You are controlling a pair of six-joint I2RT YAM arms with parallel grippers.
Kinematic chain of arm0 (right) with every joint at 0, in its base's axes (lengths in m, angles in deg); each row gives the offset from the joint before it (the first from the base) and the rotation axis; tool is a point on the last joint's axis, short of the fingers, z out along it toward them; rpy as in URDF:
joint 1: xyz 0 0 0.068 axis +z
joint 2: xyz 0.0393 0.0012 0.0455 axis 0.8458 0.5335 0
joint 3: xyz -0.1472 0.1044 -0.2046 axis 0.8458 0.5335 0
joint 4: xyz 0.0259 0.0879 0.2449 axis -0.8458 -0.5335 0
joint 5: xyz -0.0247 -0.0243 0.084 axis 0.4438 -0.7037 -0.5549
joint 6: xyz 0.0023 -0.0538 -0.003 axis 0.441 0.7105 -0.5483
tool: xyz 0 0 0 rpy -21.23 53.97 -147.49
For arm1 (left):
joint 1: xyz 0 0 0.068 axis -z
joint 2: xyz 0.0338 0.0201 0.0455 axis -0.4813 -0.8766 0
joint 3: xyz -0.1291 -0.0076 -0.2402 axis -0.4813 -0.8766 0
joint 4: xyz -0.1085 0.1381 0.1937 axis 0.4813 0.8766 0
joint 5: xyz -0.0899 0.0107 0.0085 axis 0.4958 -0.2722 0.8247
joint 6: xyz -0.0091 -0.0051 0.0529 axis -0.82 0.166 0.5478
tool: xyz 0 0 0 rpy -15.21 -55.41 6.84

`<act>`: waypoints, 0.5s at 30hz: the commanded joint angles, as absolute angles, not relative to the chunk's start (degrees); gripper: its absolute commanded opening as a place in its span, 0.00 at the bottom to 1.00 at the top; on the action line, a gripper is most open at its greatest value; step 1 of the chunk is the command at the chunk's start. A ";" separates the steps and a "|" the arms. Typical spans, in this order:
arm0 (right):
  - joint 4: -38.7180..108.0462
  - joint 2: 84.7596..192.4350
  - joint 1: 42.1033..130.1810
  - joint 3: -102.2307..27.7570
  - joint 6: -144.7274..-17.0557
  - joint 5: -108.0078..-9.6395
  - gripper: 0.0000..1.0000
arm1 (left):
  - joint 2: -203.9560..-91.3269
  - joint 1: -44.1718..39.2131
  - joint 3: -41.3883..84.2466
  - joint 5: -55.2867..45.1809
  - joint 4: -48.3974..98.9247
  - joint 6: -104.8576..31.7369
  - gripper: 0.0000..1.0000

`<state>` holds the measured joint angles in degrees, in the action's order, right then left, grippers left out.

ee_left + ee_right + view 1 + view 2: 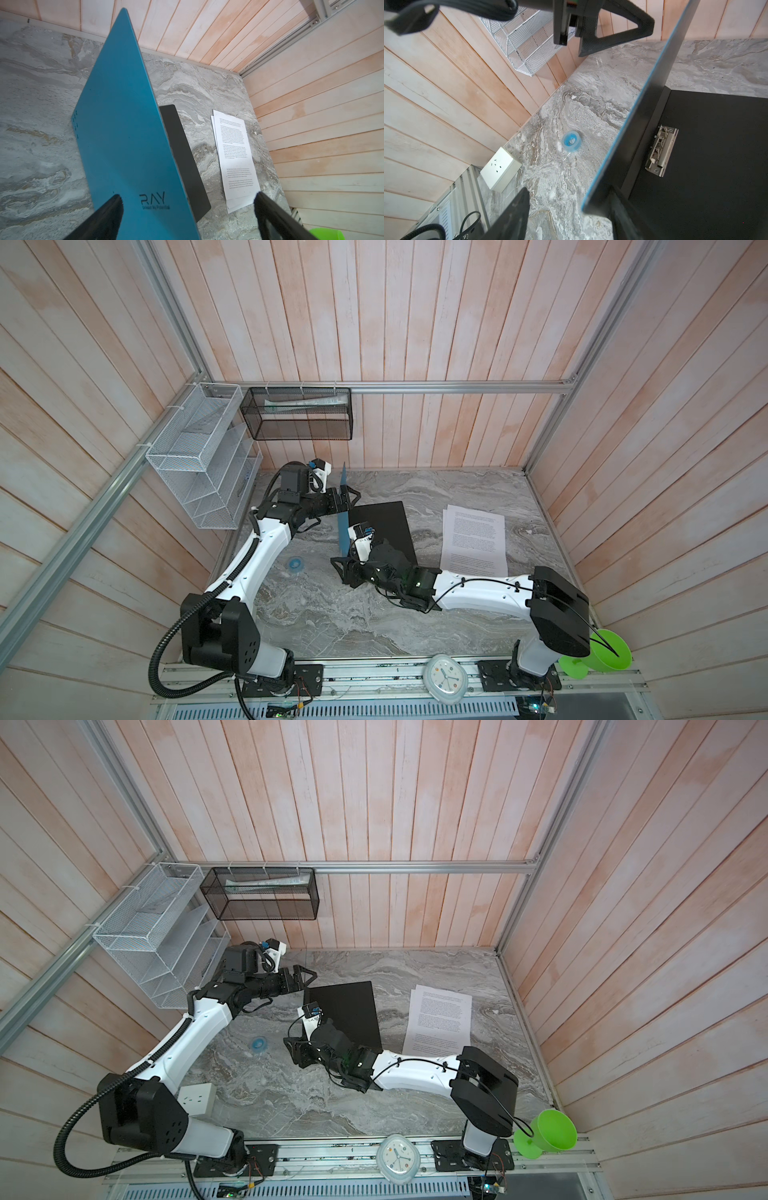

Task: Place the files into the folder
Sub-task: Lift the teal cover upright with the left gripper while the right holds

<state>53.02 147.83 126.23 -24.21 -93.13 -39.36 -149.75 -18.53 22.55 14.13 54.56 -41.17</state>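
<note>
Next, my left gripper pulls the cover's top edge (184, 190) down flat before the files go in, because the blue cover stands half open (124, 120) at my right gripper.
The folder lies open on the marble table, its black inside (384, 526) (347, 1011) flat with a metal clip (661, 149) near the spine. Its blue "RAY" cover (124, 135) (343, 522) stands upright. My left gripper (348, 499) (188, 196) is open at the cover's far upper part, one finger on each side of it, not clamping. My right gripper (338, 570) (566, 197) is open at the cover's near upper corner, which sits close to one finger (618, 207). The files (473, 543) (440, 1019) (234, 158), white printed sheets, lie flat to the right of the folder.
A blue tape roll (296, 562) (570, 142) lies left of the folder, and a white socket box (197, 1098) stands at the left edge. A white wire rack (199, 472) and a black mesh basket (297, 414) hang on the walls. A clock (444, 680) and a green cup (598, 653) sit at the front.
</note>
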 commanded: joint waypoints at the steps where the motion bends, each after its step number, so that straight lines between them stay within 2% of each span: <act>1: 51.49 148.62 126.75 -25.77 -92.28 -40.80 0.60 | -149.10 -19.01 20.62 7.39 56.04 -40.45 1.00; 9: 51.35 148.03 127.33 -26.46 -92.37 -42.02 0.60 | -147.01 -20.84 17.30 3.76 55.79 -40.02 0.97; 15: 51.15 145.37 128.11 -25.95 -92.81 -42.52 0.60 | -146.18 -23.25 17.47 2.87 55.96 -39.22 0.80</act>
